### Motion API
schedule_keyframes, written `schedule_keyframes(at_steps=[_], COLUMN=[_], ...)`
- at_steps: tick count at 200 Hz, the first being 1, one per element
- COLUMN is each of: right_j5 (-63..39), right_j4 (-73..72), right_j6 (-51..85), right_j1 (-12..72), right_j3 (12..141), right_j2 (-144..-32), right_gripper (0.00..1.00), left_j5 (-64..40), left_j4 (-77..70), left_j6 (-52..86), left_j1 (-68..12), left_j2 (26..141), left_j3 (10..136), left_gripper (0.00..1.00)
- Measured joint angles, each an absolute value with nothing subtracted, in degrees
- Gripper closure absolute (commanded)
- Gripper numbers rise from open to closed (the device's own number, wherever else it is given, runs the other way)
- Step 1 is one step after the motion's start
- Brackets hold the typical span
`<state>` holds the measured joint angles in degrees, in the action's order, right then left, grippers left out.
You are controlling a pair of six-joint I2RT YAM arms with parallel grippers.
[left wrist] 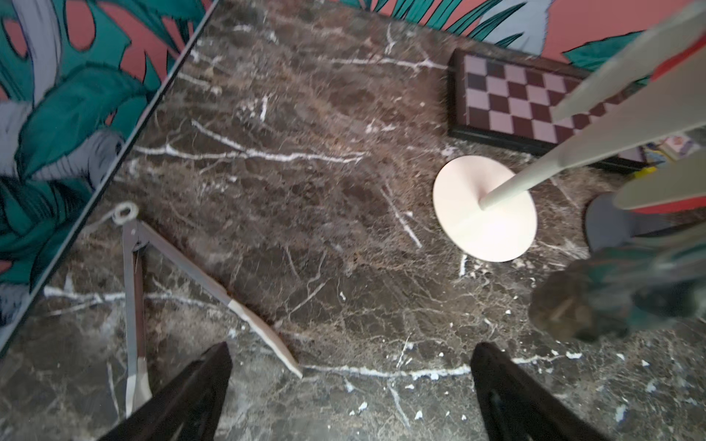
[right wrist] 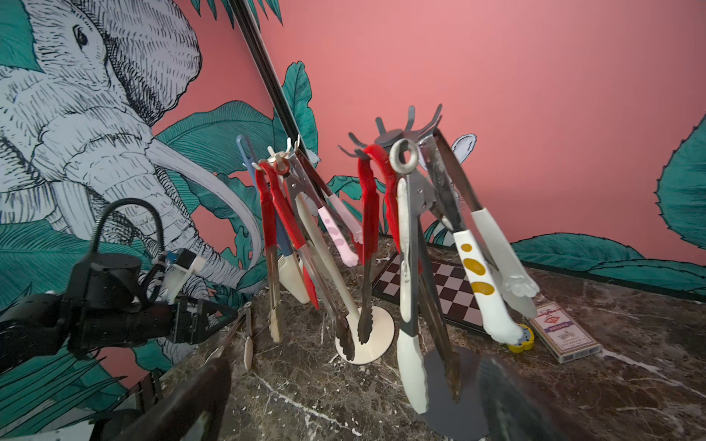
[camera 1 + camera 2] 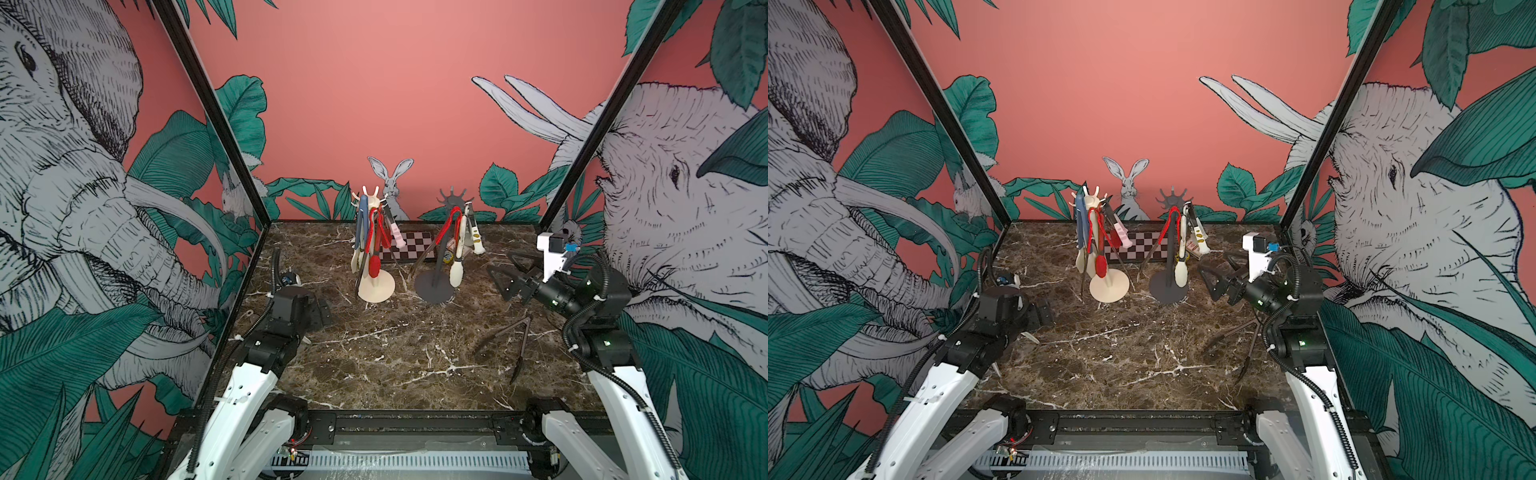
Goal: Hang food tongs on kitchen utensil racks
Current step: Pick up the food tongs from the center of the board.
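Note:
My left gripper keeps going down until its fingers are on either side of the leg (image 1: 229, 300) away from the wall, because the metal tongs' legs are spread wide enough for a finger.
Two kitchen utensil racks stand at the back of the marble table, a cream one (image 3: 381, 287) and a dark grey one (image 3: 432, 290). Both carry several hanging food tongs, among them red ones (image 2: 372, 206) and paw-tipped ones (image 2: 479, 275). Dark tongs (image 3: 525, 332) lie flat near the right arm. Metal tongs with cream tips (image 1: 187, 267) lie by the left wall, just beside my left gripper (image 1: 351, 355), which is open and empty. My right gripper (image 3: 505, 270) hovers right of the grey rack, open with nothing in it, and faces the racks (image 2: 351, 382).
A checkered board (image 3: 411, 245) lies behind the racks against the back wall. A card box (image 2: 565, 332) and a small yellow piece (image 2: 521, 338) sit right of the grey rack's base. Printed walls close in the left, right and back sides.

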<state>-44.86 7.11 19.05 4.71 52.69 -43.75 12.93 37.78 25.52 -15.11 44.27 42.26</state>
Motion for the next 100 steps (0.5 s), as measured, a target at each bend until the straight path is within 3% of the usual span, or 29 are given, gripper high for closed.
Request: schedule_keyframes(at_steps=[100], right_j5=[-44.97], right_j4=[8.43], right_j6=[18.37], right_j1=[11.62], right_j3=[52.05], right_j2=[-47.4], right_gripper=[0.01], left_j5=[10.87], left_j4=[42.68], left_j6=[32.34], left_j1=[-7.44], left_j2=[48.53], left_j3=[42.26], left_gripper=[0.03])
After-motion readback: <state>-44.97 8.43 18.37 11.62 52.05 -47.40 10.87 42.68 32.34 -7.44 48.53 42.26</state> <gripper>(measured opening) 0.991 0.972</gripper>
